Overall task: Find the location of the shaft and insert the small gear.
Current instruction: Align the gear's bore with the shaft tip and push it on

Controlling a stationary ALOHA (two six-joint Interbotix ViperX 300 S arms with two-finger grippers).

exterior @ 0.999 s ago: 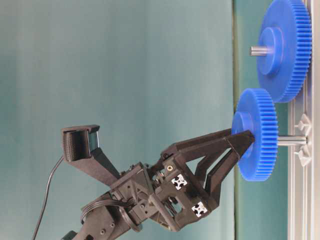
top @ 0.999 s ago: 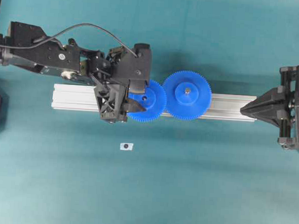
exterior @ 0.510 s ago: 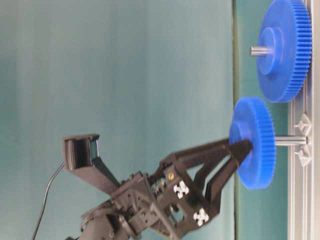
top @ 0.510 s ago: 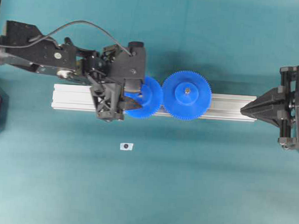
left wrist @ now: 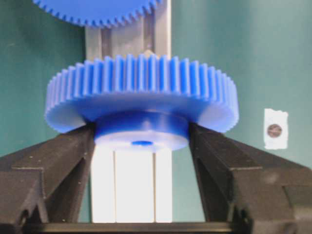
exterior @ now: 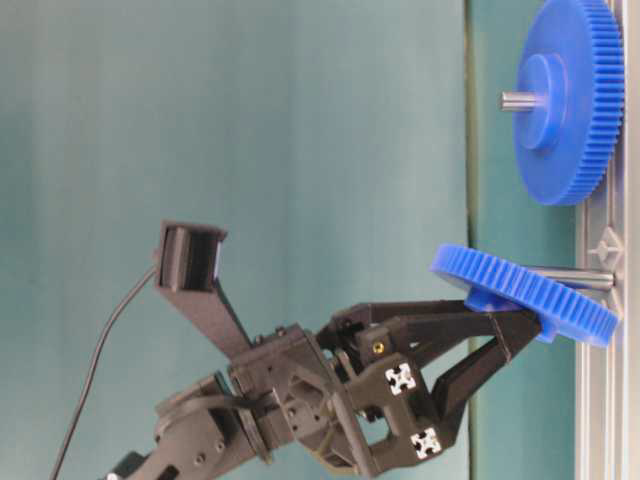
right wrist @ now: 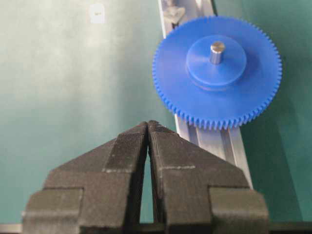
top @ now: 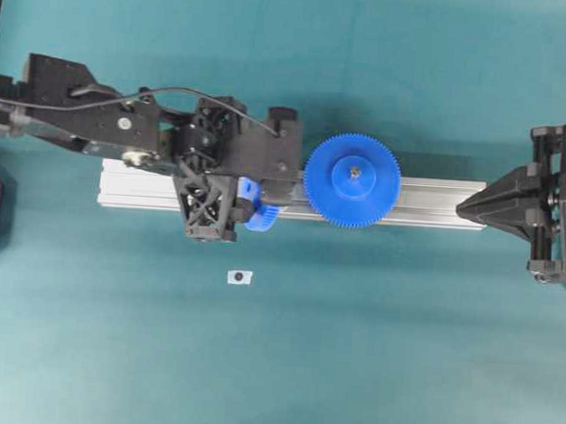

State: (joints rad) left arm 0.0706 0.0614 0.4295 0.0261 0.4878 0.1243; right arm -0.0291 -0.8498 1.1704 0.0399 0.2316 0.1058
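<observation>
Next, I lift the small gear with my left gripper and make it level, because it slants steeply with its edge down (exterior: 602, 328) by the bar. Then I should bring its hole over the shaft (exterior: 588, 279).
My left gripper (left wrist: 141, 130) is shut on the raised hub of the small gear (left wrist: 141, 92), one black finger (left wrist: 68, 161) on each side. In the table-level view the small gear (exterior: 525, 295) is steeply tilted, one edge close to the rail. The grey shaft (exterior: 578, 278) stands out from the rail right beside it; whether it sits in the gear's hole I cannot tell. From overhead only a blue edge of the small gear (top: 258, 210) shows under the left gripper (top: 250, 202), and the shaft is hidden. My right gripper (right wrist: 147, 124) is shut and holds nothing.
The larger blue gear (top: 352, 181) sits on its own pin on the aluminium rail (top: 140, 184), just right of the left gripper. A small white tag with a dark dot (top: 239, 278) lies on the teal table in front of the rail. The right gripper (top: 461, 211) points at the rail's right end.
The left wrist has turned and shifted right, tipping the small gear from flat-on over the rail to steeply tilted. The right arm has not moved.
</observation>
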